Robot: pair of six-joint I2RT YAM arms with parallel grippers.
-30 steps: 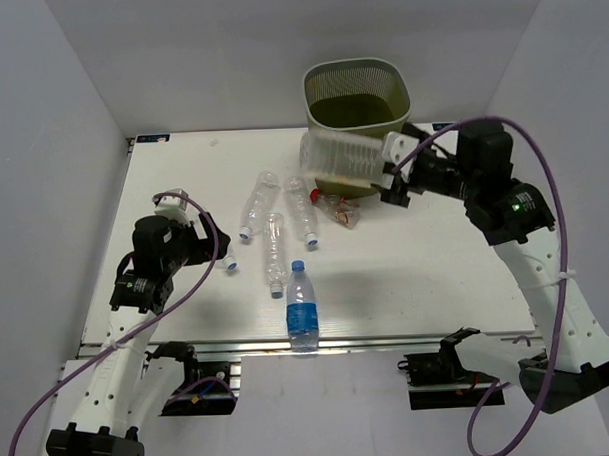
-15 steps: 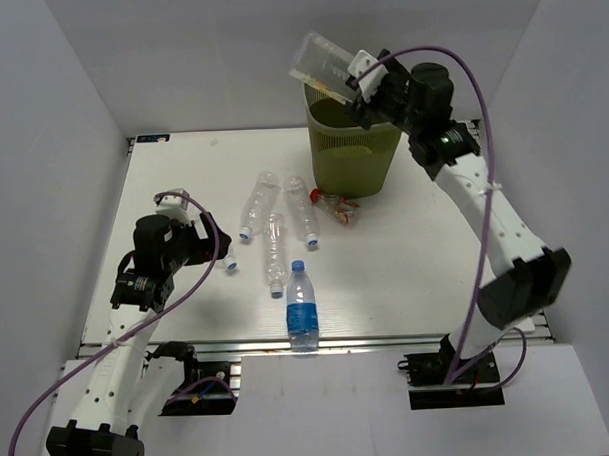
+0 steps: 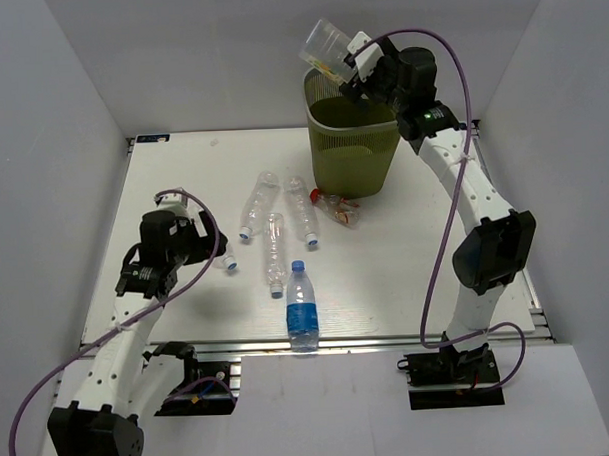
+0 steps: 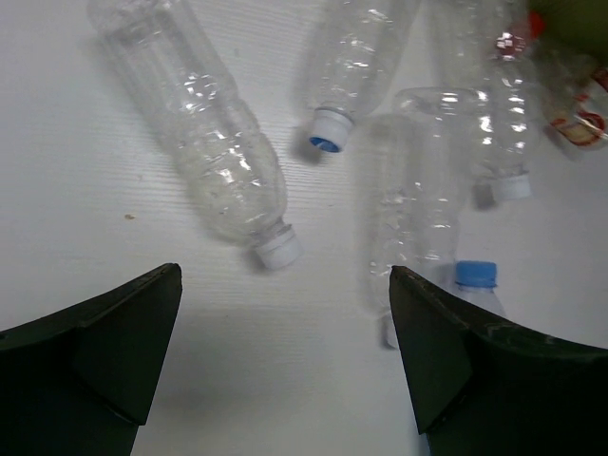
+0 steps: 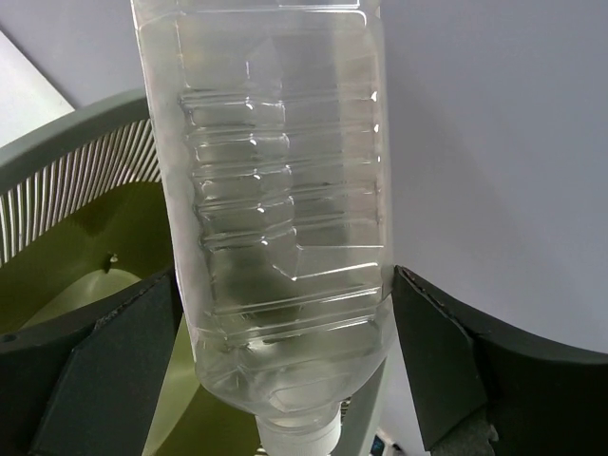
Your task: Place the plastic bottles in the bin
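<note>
The robot's right gripper should pull the wide clear bottle back over the bin's opening [image 3: 349, 112] before letting it go, because the bottle sticks out past the bin's back rim [image 3: 317, 73].
My right gripper [image 3: 357, 64] is shut on the wide clear bottle [image 3: 328, 47] and holds it tilted, cap down, over the olive-green bin [image 3: 352, 161]. In the right wrist view the bottle [image 5: 275, 190] fills the gap between the fingers, with the bin's mesh rim [image 5: 66, 204] below left. My left gripper [image 3: 211, 247] is open and empty, low over the table beside a clear bottle [image 4: 214, 142] with a white cap. More clear bottles [image 3: 259, 203] [image 3: 275, 251] [image 3: 304, 210] lie mid-table. A crushed red-capped one [image 3: 339, 209] lies by the bin. A blue-capped bottle [image 3: 302, 306] lies near the front edge.
White walls enclose the table on the left, back and right. The bin stands at the back right against the back wall. The left wrist view shows several bottles [image 4: 418, 199] close together ahead of the fingers.
My right arm has moved the wide bottle from in front of the bin to over its rim. The left gripper has shifted slightly.
</note>
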